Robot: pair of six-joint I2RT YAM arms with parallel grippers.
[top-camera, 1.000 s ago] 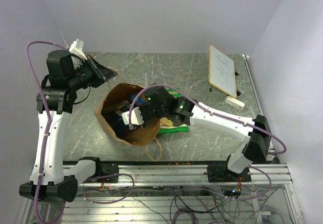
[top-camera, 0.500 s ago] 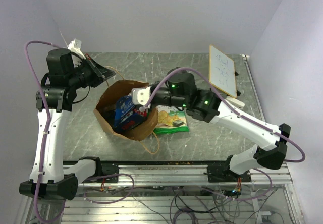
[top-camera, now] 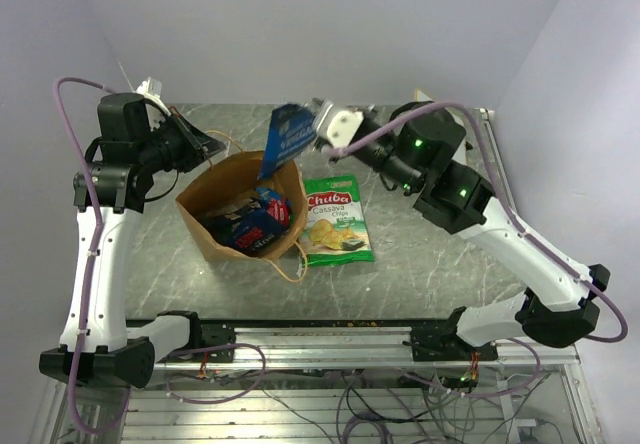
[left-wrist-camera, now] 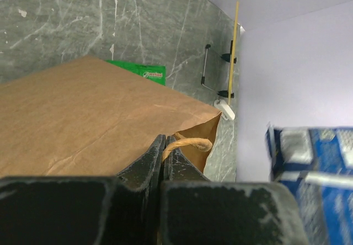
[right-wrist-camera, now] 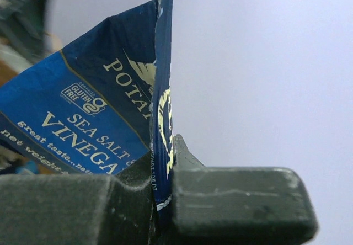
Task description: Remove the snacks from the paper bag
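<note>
The blue chip packet (top-camera: 288, 136) is above the paper bag's rim, so my right gripper should go on carrying it until it rests on the flat Chuba packet (top-camera: 337, 220) before it lets go.
The brown paper bag (top-camera: 232, 179) stands open at centre left, with blue snack packets (top-camera: 248, 226) inside. My left gripper (top-camera: 213, 147) is shut on the bag's looped paper handle (left-wrist-camera: 186, 144) at its far rim. My right gripper (top-camera: 312, 135) is shut on a blue sea salt and vinegar chip packet (top-camera: 286, 136) and holds it in the air above the bag's far right rim; the packet fills much of the left half of the right wrist view (right-wrist-camera: 105, 123). A yellow-green Chuba packet (top-camera: 336, 220) lies flat on the table right of the bag.
A white framed board (top-camera: 432, 142) leans at the back right, partly hidden by my right arm. A second bag handle (top-camera: 298, 264) hangs at the bag's near side. The grey marbled table (top-camera: 420, 254) ends at a metal rail in front.
My right gripper has risen out of the bag with the blue packet and swung up and back. The Chuba packet beside the bag is now uncovered. The left gripper has kept hold of the handle.
</note>
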